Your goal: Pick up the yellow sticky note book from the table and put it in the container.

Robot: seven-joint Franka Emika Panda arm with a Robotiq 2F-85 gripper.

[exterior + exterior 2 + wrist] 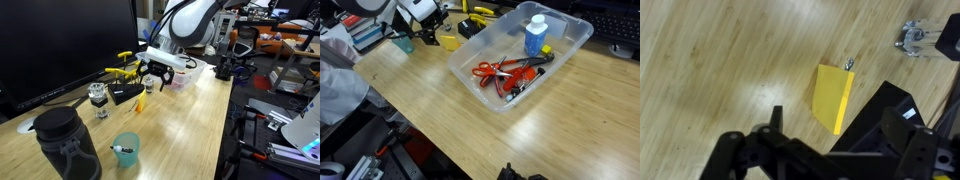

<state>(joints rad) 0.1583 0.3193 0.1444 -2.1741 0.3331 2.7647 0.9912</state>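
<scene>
The robot's open fingers are lined up across the narrow width of the yellow sticky note book, so the gripper should continue to go down until they are on both sides of it, then close.
The yellow sticky note book stands upright on the light wooden table, right next to a black box. It also shows in both exterior views. My gripper hovers just above the sticky note book and looks open and empty, its dark fingers either side of it; it also shows in both exterior views. The container is a clear low plastic bin holding red scissors and a blue bottle. It stands just beyond my gripper in an exterior view.
Yellow-handled tools stand in the black box. A small metal and glass piece, a teal cup and a black water bottle stand on the near table. A dark monitor is behind.
</scene>
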